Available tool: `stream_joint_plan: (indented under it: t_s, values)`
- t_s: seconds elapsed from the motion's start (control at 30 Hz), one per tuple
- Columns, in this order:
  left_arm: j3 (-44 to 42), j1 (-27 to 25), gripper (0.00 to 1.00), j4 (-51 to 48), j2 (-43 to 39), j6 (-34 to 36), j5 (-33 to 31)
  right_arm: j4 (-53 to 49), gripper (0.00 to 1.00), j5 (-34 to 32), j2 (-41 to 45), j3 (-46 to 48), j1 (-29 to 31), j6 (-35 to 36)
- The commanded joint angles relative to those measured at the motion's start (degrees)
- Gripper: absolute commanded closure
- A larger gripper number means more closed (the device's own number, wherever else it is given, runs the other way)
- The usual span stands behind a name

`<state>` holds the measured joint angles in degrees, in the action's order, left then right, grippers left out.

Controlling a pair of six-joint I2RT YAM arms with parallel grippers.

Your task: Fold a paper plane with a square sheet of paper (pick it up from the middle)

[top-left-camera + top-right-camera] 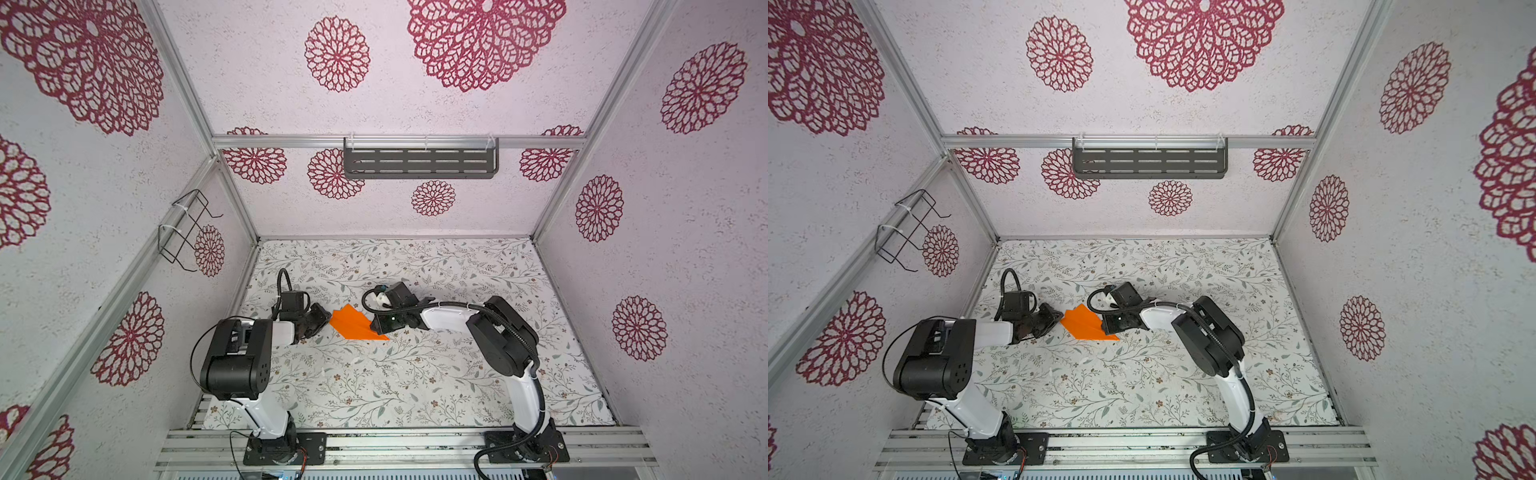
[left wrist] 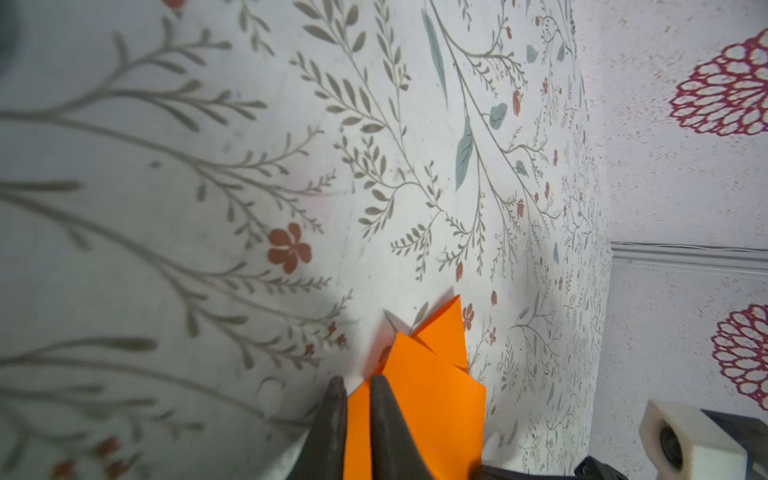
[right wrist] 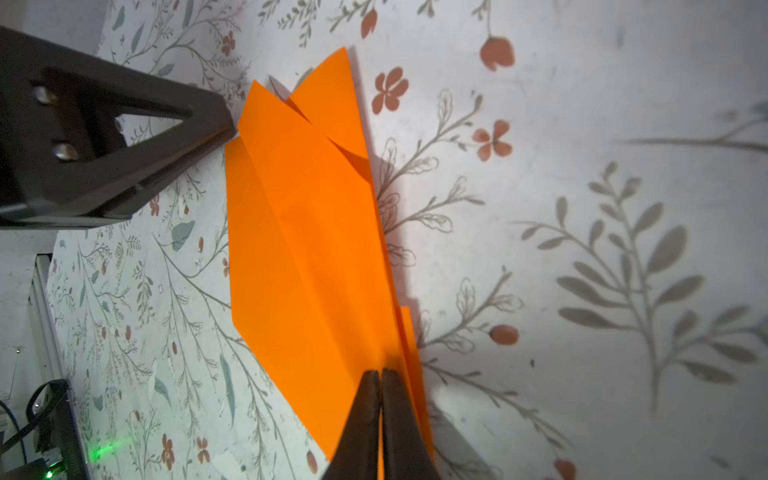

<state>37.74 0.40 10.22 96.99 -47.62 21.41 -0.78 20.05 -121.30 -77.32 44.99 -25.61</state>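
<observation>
The paper plane's blunt rear corner [image 3: 235, 147] is at my left gripper's slightly parted fingers, so next my left gripper moves back, opens wider and grabs the middle layers [image 3: 308, 260] before it lifts.
The orange sheet of paper lies on the floral table as a folded, pointed paper plane [image 1: 353, 325] [image 1: 1086, 326], its tip toward the front right. My left gripper [image 1: 329, 319] [image 1: 1061, 319] meets its blunt rear corner. In the left wrist view the fingers [image 2: 358, 384] stand slightly apart at the edge of the paper plane [image 2: 432, 386], not pinching it. My right gripper [image 1: 375, 329] [image 1: 1105, 328] is at the opposite side. In the right wrist view its fingers [image 3: 380, 374] are shut on the long folded edge of the paper plane [image 3: 307, 232]. The left gripper [image 3: 232, 133] touches the far corner there.
The floral table cover [image 1: 415, 386] is walled in on three sides. A grey slotted shelf [image 1: 419, 162] hangs on the back wall and a black wire rack [image 1: 187, 228] on the left wall. An aluminium rail [image 1: 395, 444] holding both arm bases runs along the front.
</observation>
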Motion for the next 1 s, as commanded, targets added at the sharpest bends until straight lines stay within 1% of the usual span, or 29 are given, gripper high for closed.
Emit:
stream_joint_plan:
  t_s: [0.0,0.1,0.17,0.3,0.4,0.53,0.67,0.77,0.97]
  values:
    - [1.4,-1.1,0.84,-4.4,-5.9,-0.1,-0.6,-5.3,0.9,-2.7,-2.2,1.9,-0.7,-0.7]
    - [2.2,-4.9,0.85,-5.7,-9.0,-1.3,-0.8,-5.4,0.9,-2.6,-2.4,1.7,-0.6,-0.8]
    - [2.4,-8.2,0.85,-5.4,-9.3,-2.1,-0.7,-5.3,0.9,-2.7,-2.4,1.7,-0.6,-0.9]
    - [3.2,-14.4,0.87,-3.8,-6.3,-3.2,0.2,-5.2,0.9,-2.4,-2.7,1.7,-0.6,-1.0]
    - [3.4,-17.1,0.89,-3.0,-3.3,-3.2,0.8,-5.2,0.9,-2.2,-2.7,1.8,-0.7,-0.9]
    - [3.4,-17.7,0.9,-3.3,-0.3,-1.9,1.8,-5.4,0.9,-2.3,-2.6,1.9,-0.6,-0.9]
    - [3.8,-17.4,0.9,-4.4,1.7,-0.6,0.0,-5.2,0.9,-2.1,-2.9,2.0,-0.6,-1.2]
    - [2.9,-16.3,0.9,-4.3,2.3,-0.2,-1.3,-5.4,0.9,-2.4,-2.9,1.9,-0.7,-1.1]
    - [-0.6,-12.6,0.89,-2.1,3.5,-1.0,-1.1,-5.1,0.9,-2.4,-3.0,2.0,-0.7,-1.1]
